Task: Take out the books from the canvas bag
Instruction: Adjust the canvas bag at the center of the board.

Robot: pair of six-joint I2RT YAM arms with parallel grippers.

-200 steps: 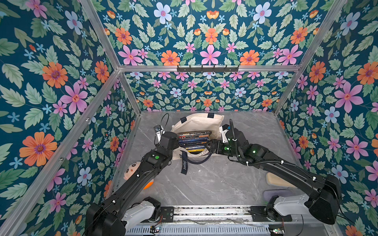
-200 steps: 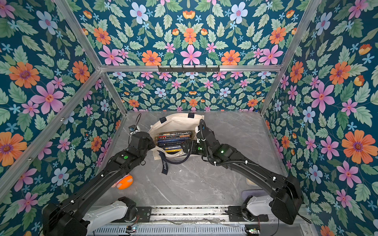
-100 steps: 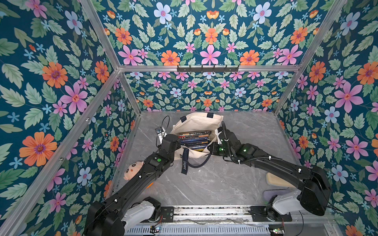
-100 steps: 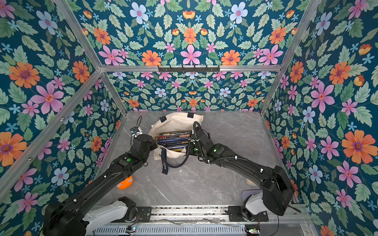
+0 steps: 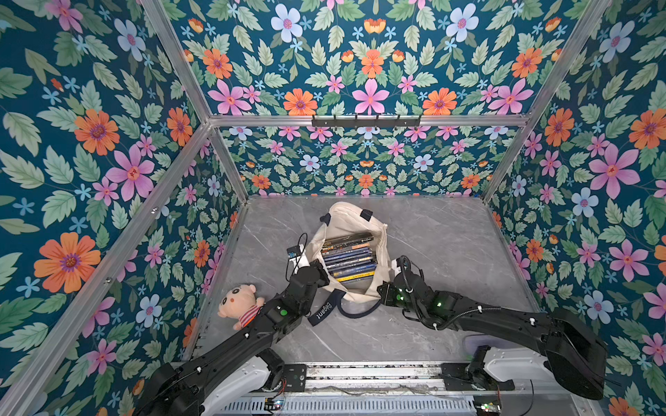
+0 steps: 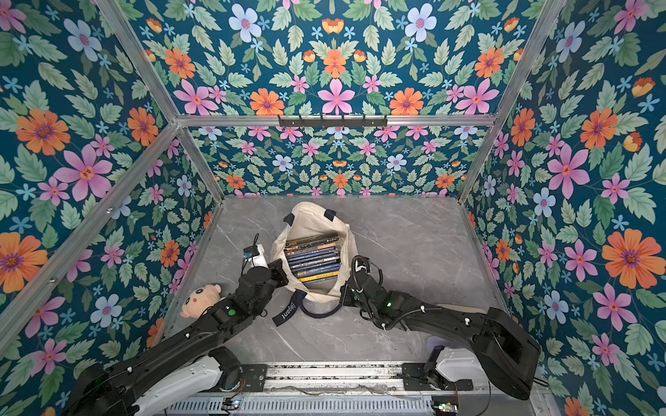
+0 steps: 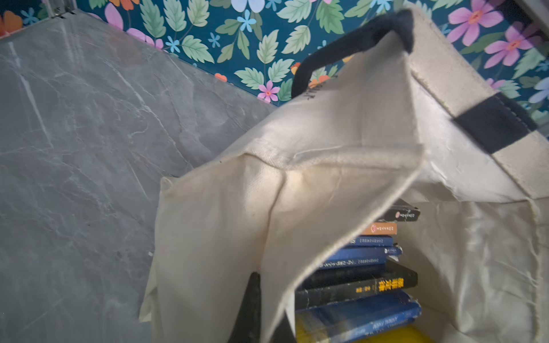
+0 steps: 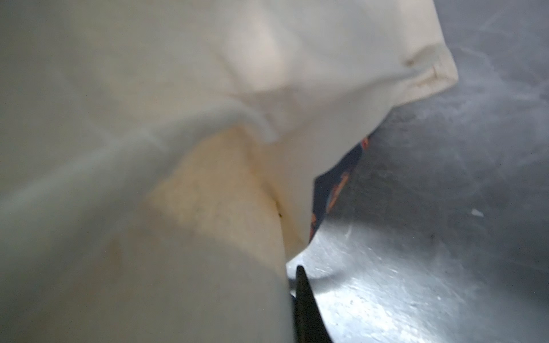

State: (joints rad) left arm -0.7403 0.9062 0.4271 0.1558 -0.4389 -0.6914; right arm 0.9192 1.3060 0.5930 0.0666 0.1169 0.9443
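The books are inside the bag and both grippers are on the bag's rim (image 5: 378, 278), so my left gripper should keep the bag open while my right gripper reaches in for a book (image 5: 349, 258).
The cream canvas bag (image 5: 355, 216) (image 6: 313, 219) lies mid-table with its mouth spread wide. Inside it, the books (image 5: 349, 261) (image 6: 312, 257) sit in a stack with dark blue and black spines showing and a yellow one nearest the front. My left gripper (image 5: 322, 268) (image 6: 279, 268) is shut on the bag's left rim. In the left wrist view, cloth (image 7: 326, 184) folds over that gripper (image 7: 267, 320) beside the books (image 7: 356, 282). My right gripper (image 5: 382, 288) (image 6: 344, 290) is shut on the bag's right front rim. Canvas (image 8: 148, 148) fills the right wrist view and one dark finger (image 8: 303, 303) shows.
A pink plush doll (image 5: 239, 300) (image 6: 200, 299) lies by the left wall, under my left arm. The navy strap (image 5: 322, 313) trails onto the grey marble floor in front of the bag. A small camera with a cable (image 5: 295, 252) sits on my left gripper, left of the bag. Floral walls enclose three sides.
My right gripper came toward the front along the bag's right side and closed on its rim. The bag mouth now stands wider. The left gripper kept its hold.
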